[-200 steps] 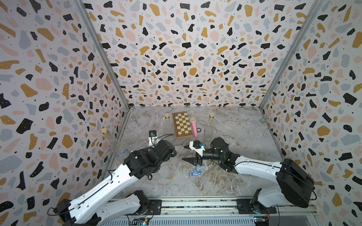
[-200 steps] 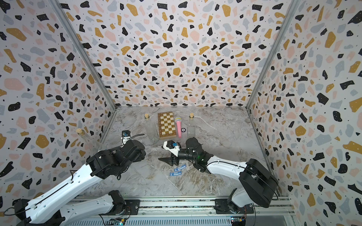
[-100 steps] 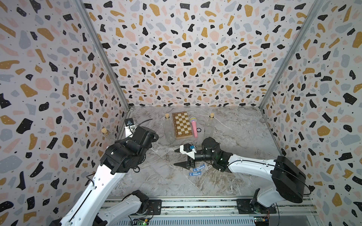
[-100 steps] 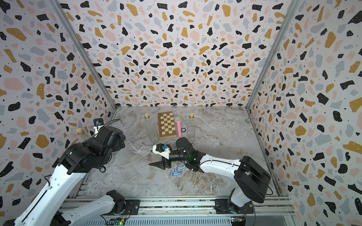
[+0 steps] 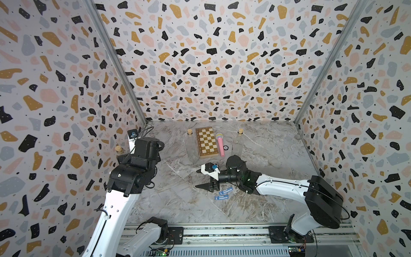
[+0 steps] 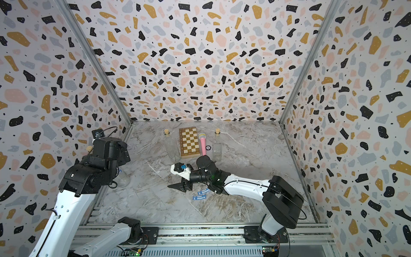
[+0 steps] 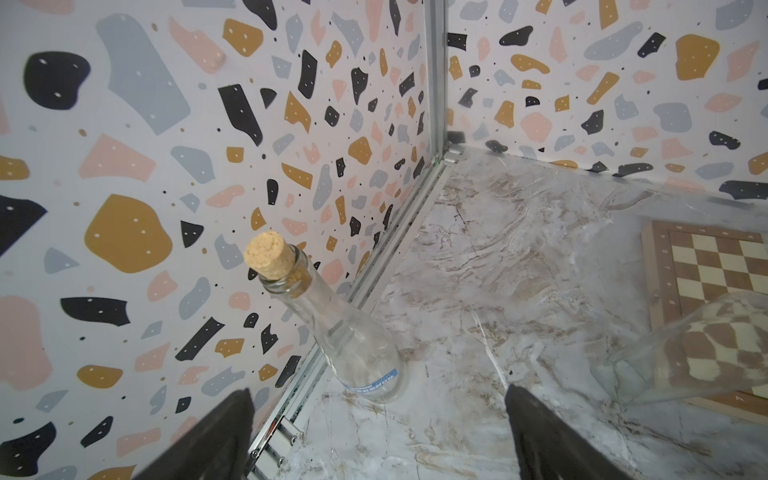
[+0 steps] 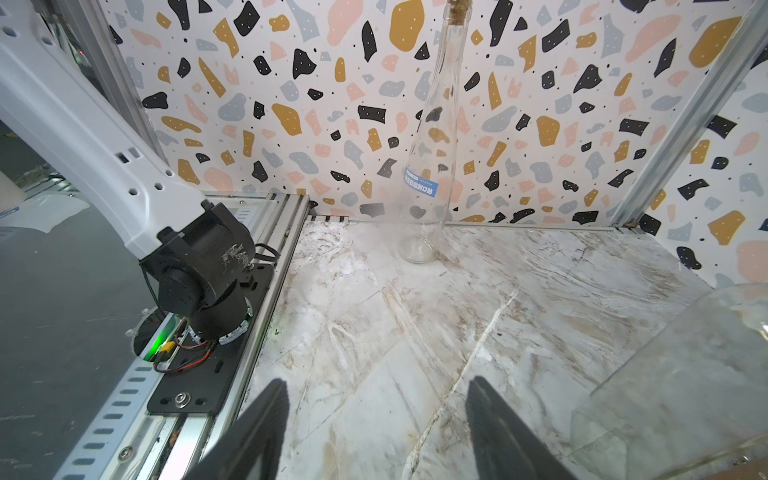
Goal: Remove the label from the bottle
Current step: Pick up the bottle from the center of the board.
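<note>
My left gripper keeps its open fingers, which face the bottle's free neck [image 7: 308, 297] above the label, moving until the neck sits inside them, then closes them.
A clear glass bottle [image 7: 336, 336] with a cork stands by the left wall, a blue label [image 7: 374, 383] low on its body. In the right wrist view the bottle [image 8: 430, 137] and its label [image 8: 420, 187] show clearly. In both top views my left arm [image 5: 133, 173] covers most of the bottle, leaving its cork [image 5: 119, 149] visible, and in the top right view its base [image 6: 123, 181] too. My left gripper [image 7: 378, 419] is open, a little short of the bottle, with nothing between its fingers. My right gripper [image 5: 201, 179] hangs open low over the middle of the table, empty.
Two loose blue labels [image 5: 223, 194] lie on the table beside my right wrist. At the back are a chessboard [image 5: 206, 142], a pink microphone [image 5: 220, 144] and two other corked clear bottles [image 5: 191, 149] [image 5: 237, 145]. The left wall is close behind the bottle.
My left arm has swung from the table's middle to the left wall, and its gripper has opened wider. My right gripper has shifted a little to the left, still open.
</note>
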